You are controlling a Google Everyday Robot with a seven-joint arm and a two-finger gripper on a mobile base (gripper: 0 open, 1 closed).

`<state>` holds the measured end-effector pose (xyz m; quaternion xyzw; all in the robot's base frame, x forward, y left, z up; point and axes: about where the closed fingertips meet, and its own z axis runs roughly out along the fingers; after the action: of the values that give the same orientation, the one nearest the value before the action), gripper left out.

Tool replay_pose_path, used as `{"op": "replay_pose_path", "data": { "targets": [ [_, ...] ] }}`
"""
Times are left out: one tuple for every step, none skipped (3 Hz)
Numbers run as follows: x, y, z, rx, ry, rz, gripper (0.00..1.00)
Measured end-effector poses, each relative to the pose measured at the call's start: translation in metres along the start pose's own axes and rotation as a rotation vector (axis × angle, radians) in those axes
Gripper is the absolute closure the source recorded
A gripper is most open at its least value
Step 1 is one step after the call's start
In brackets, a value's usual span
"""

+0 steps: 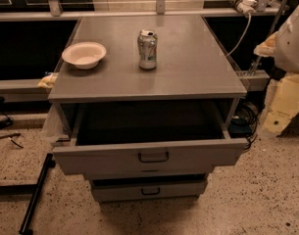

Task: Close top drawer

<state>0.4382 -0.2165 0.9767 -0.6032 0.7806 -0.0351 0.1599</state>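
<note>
I can see a grey strip [149, 179] above the lower drawer, so I expect the top drawer [149, 158] to reveal another hidden drawer front when I push it in.
The top drawer [151, 156] is a wide grey metal drawer, pulled far out of the grey cabinet [154, 77]. Its flat front panel carries a small black loop handle [153, 156] at the centre, and its dark interior [146, 121] looks empty. My arm comes in at the right edge of the camera view, pale and bulky. My gripper [275, 122] hangs to the right of the drawer's front corner, well above it and apart from it.
A white bowl [84, 54] and a soda can [147, 49] stand on the cabinet top. A lower grey drawer [150, 190] sticks out slightly under the top one. A black bar [36, 192] lies on the speckled floor at the left. Cables [243, 116] hang at the right.
</note>
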Motion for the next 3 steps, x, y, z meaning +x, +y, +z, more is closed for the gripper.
{"op": "replay_pose_path", "data": {
  "targets": [
    [0.000,0.000,0.000,0.000,0.000,0.000,0.00],
    [0.002,0.000,0.003,0.003,-0.009,0.007,0.19],
    [0.020,0.008,0.033,-0.045,-0.037,0.056,0.42]
  ]
}}
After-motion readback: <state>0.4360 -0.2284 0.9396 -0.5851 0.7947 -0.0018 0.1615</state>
